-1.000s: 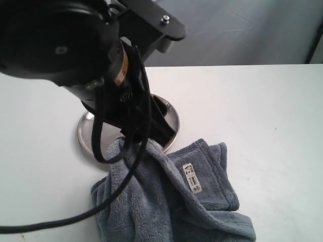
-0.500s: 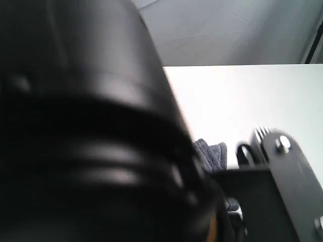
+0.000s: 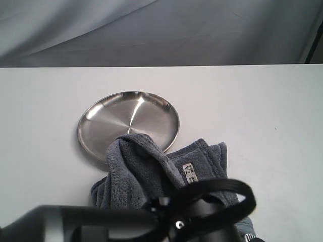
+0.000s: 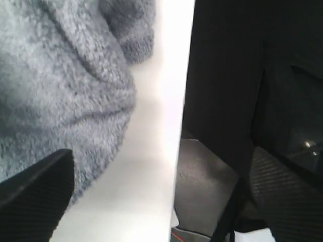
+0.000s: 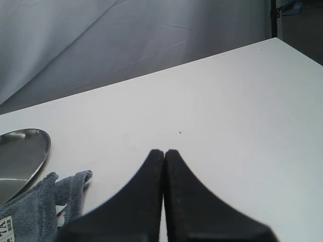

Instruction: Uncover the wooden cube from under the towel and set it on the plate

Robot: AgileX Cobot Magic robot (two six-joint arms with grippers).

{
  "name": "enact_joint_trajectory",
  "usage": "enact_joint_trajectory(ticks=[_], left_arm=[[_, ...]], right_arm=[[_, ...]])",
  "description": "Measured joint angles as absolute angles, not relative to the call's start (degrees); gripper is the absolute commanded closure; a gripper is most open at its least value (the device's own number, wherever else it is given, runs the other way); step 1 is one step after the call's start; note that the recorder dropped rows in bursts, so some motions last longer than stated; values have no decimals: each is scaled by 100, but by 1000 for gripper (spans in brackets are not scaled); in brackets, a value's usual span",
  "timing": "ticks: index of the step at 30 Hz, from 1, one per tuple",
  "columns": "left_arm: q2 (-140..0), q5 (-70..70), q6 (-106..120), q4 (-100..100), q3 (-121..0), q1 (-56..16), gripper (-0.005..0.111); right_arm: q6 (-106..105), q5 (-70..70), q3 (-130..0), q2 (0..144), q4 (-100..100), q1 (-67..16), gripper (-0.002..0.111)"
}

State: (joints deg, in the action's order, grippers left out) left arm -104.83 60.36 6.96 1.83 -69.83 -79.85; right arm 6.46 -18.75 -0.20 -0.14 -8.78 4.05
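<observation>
The towel's raised fold (image 3: 135, 154) lies loose next to the towel's labelled part (image 3: 191, 172). The towel will therefore fold over on itself when I pull it, and that labelled part will trail behind.
The shiny steel plate (image 3: 126, 118) lies bare on the white table, and its rim (image 5: 22, 151) also shows in the right wrist view. The blue-grey towel (image 3: 151, 174) is bunched in front of it, one fold resting over the plate's near rim, white label up. The wooden cube is hidden. In the left wrist view my left gripper (image 4: 161, 201) is open and empty, beside a plush fold of the towel (image 4: 60, 75) at the table's edge. My right gripper (image 5: 164, 152) is shut and empty, well above the table, off to the side of the towel's corner (image 5: 35, 206).
A black arm link with a looped cable (image 3: 202, 212) fills the bottom of the exterior view, in front of the towel. The table edge (image 4: 176, 151) drops to a dark floor. A grey curtain (image 3: 161, 30) hangs behind the table.
The left arm, which stood over the plate and towel a second ago, swept past the camera and now sits low at the near edge. The plate is uncovered; the towel has kept its place.
</observation>
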Motion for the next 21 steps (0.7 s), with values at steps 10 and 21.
enact_joint_trajectory(ticks=[10, 21], left_arm=[[-11087, 5418, 686, -393, -6976, -7985, 32], [-11358, 5161, 548, -640, -6962, -7985, 84]], right_arm=[[646, -1875, -20, -14, -878, 405, 108], [646, -1875, -20, -14, -878, 405, 108]])
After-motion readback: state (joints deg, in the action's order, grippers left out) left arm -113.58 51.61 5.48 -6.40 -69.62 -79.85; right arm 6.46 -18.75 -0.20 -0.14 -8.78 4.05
